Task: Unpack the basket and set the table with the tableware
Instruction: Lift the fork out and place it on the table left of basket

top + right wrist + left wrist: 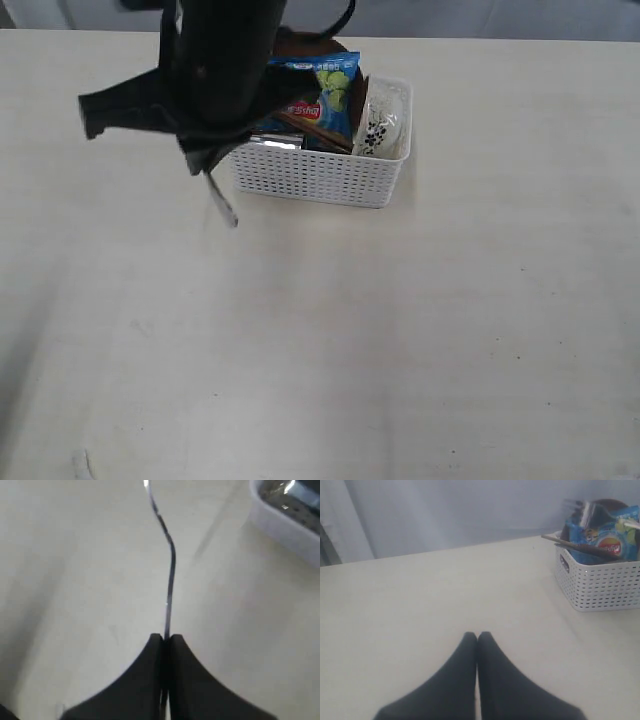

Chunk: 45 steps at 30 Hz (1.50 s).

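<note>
The steel fork (pixel 221 201) is hanging clear of the white basket above open tabletop (pixel 217 305). My right gripper should keep moving down until the fork lies flat, and then let go.
The white basket (pixel 320 180) (pixel 600 587) (pixel 285 525) stands on the table (pixel 400 330) at the back. It holds the floral bowl (pixel 385 120) on edge, a brown plate (pixel 607 504) and a dark wooden stick (pixel 572 545) lying across its rim. My right gripper (pixel 166 637) (pixel 205 165) hangs just left of the basket, shut on a thin steel fork (pixel 170 570) (pixel 222 205) that I see edge on, above the tabletop. My left gripper (pixel 477 635) is shut with nothing in it, low over bare table and well away from the basket; the exterior view does not show it.
A blue snack bag (pixel 325 90) (pixel 607 532) lies on top of the things in the basket. Something shiny and steel (pixel 275 143) shows at the basket's left end. The dark arm (pixel 220 70) covers the basket's back left corner.
</note>
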### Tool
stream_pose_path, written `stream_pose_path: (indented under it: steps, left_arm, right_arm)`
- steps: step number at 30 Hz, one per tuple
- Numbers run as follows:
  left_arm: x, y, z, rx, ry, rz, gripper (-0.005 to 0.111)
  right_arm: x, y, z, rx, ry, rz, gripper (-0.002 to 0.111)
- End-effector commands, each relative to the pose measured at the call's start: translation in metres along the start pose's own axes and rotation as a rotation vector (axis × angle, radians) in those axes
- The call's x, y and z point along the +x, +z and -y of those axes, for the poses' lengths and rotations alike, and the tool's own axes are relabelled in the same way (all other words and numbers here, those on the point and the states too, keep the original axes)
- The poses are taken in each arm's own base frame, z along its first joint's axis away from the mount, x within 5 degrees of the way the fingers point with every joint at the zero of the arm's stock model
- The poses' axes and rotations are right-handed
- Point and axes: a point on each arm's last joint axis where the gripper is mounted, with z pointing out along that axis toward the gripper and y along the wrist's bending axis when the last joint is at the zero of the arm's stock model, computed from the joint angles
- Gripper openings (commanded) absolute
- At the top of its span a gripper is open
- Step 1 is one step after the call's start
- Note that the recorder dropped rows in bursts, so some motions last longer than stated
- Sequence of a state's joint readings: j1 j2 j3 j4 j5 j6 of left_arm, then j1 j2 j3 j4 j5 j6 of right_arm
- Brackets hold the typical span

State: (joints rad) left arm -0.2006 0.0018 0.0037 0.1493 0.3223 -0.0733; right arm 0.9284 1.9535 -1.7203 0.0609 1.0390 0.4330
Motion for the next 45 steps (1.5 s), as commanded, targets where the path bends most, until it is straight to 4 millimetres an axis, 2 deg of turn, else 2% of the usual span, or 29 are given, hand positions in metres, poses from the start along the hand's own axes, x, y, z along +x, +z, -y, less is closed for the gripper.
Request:
stream_pose_path:
  steps: [1, 3, 9, 16, 23, 30, 32, 37, 38, 42, 45]
  left_arm:
    - [-0.001, -0.001, 0.0, -0.003, 0.003, 0.007, 0.0]
    - [-0.001, -0.001, 0.0, -0.003, 0.003, 0.007, 0.0]
    - [-0.001, -0.001, 0.0, -0.003, 0.003, 0.007, 0.0]
    - [-0.001, -0.001, 0.0, -0.003, 0.003, 0.007, 0.0]
    - [-0.001, -0.001, 0.0, -0.003, 0.003, 0.007, 0.0]
    - [-0.001, -0.001, 0.0, 0.0, -0.005, 0.006, 0.0]
    - [-0.001, -0.001, 0.0, 0.0, -0.005, 0.006, 0.0]
    - [-0.001, -0.001, 0.0, 0.0, -0.005, 0.006, 0.0]
    - [-0.001, -0.001, 0.0, 0.0, -0.005, 0.006, 0.0]
    - [-0.001, -0.001, 0.0, 0.0, -0.005, 0.006, 0.0]
    - [-0.001, -0.001, 0.0, 0.0, -0.005, 0.006, 0.0]
  right_arm:
    - [0.025, 0.031, -0.023, -0.078, 0.129, 0.112, 0.0]
    - [0.049, 0.056, -0.024, -0.071, 0.201, 0.108, 0.0]
    - [0.083, 0.094, -0.001, -0.102, 0.374, 0.122, 0.0]
    - [0.089, 0.104, 0.006, -0.065, 0.317, 0.122, 0.0]
    - [0.098, 0.128, 0.01, -0.03, 0.356, 0.056, 0.0]
    - [0.097, 0.128, 0.01, -0.033, 0.349, 0.059, 0.0]
    - [0.097, 0.128, 0.01, -0.033, 0.349, 0.059, 0.007]
    - [0.097, 0.128, 0.01, -0.034, 0.346, 0.061, 0.043]
    - [0.096, 0.127, 0.01, -0.035, 0.34, 0.062, 0.046]
    - [0.083, 0.117, 0.003, -0.006, 0.204, 0.066, 0.046]
    - [0.067, 0.1, 0.001, 0.115, 0.067, 0.032, 0.046]
